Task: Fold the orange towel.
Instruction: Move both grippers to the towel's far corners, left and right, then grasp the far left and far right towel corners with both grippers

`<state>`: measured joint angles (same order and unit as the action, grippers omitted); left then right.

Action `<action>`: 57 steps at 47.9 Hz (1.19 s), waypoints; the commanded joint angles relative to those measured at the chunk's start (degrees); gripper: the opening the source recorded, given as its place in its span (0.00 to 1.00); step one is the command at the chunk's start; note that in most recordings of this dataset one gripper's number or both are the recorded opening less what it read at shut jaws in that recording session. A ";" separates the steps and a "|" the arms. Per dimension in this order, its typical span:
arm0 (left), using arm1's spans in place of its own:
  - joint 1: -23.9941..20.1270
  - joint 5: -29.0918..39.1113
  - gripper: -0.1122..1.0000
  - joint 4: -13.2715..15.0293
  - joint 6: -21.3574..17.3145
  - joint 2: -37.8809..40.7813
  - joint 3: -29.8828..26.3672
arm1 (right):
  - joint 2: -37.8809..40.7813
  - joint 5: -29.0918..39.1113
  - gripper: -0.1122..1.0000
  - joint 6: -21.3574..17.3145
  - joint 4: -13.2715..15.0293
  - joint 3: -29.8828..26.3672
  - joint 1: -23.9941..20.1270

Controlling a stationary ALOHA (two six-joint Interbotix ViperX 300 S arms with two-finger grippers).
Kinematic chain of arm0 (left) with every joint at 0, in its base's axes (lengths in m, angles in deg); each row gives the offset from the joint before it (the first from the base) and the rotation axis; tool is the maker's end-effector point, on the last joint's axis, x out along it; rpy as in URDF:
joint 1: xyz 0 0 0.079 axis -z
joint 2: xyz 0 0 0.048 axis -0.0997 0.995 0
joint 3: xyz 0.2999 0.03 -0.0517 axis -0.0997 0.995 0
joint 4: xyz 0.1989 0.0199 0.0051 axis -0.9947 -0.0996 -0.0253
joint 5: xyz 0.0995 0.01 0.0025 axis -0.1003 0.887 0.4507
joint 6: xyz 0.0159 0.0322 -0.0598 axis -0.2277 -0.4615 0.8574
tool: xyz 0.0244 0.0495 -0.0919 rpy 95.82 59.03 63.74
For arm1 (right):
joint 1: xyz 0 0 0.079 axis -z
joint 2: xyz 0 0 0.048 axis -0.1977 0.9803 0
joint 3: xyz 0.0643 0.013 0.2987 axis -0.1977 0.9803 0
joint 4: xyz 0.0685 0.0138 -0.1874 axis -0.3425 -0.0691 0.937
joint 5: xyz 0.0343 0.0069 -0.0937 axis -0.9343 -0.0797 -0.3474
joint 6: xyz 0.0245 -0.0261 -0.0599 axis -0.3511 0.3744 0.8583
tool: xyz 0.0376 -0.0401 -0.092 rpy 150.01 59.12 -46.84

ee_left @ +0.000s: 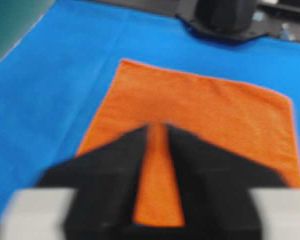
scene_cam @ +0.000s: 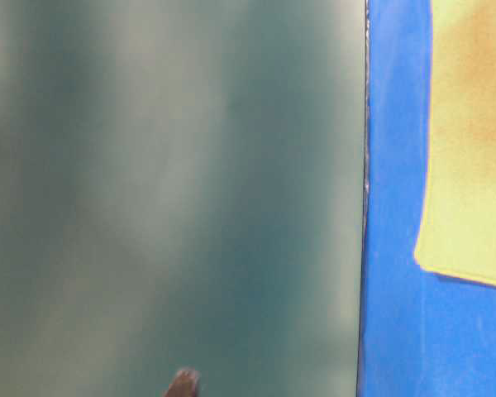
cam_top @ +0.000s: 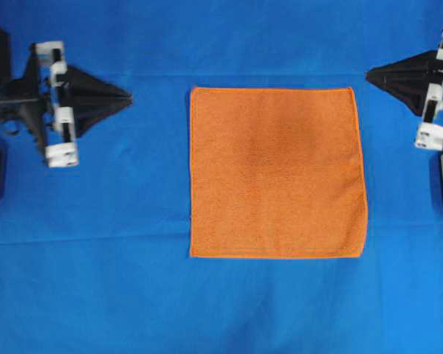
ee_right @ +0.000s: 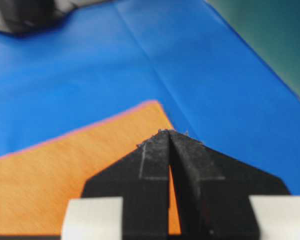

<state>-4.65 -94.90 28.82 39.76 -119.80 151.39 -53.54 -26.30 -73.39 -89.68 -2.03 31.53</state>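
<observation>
The orange towel's nearest corner (cam_top: 348, 91) lies flat and free in front of my right gripper's fingers, so my right gripper keeps going toward that corner and closes on the hem there (cam_top: 352, 89).
The orange towel (cam_top: 277, 173) lies flat and fully spread as a square, its hem showing all round. In the table-level view a corner of the towel (scene_cam: 471, 141) shows pale and blurred. My left gripper (cam_top: 128, 96) hovers left of the towel and points at its upper left part. In its wrist view the left gripper (ee_left: 157, 125) is blurred, with a narrow slit between the tips and the towel (ee_left: 205, 115) beyond; it holds nothing. My right gripper (cam_top: 369, 74) sits just off the towel's upper right corner. In the right wrist view its tips (ee_right: 170, 132) touch above the towel's corner (ee_right: 65, 180), empty.
A blue cloth (cam_top: 96, 280) covers the whole table under the towel. The opposite arm's dark base shows at the top of each wrist view (ee_left: 225, 15) (ee_right: 25, 15). A green surface (ee_right: 270, 40) lies beyond the cloth's edge.
</observation>
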 commanded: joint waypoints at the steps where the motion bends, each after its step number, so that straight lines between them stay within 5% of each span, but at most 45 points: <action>1: -1.14 -0.53 0.33 0.00 0.35 3.78 -3.08 | 1.32 2.11 0.16 -0.09 -0.26 -0.44 2.90; 9: -3.60 -0.35 0.77 0.00 0.35 12.04 -7.38 | 7.03 4.22 0.57 -0.09 -0.35 0.26 8.26; 13: -5.19 -0.26 0.90 -0.09 0.35 16.96 -9.58 | 11.60 4.13 0.62 -0.18 -0.35 0.44 10.81; 36: -9.40 -0.18 0.89 0.00 0.35 37.79 -18.72 | 37.27 -7.29 0.60 0.00 -0.26 0.26 14.85; 57: -9.58 0.18 0.85 0.00 0.35 43.95 -19.95 | 44.38 -11.34 0.59 0.00 -0.26 -0.18 14.77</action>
<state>-14.05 -94.81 28.82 40.20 -74.97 131.97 -8.72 -37.11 -73.39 -89.85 -1.50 46.21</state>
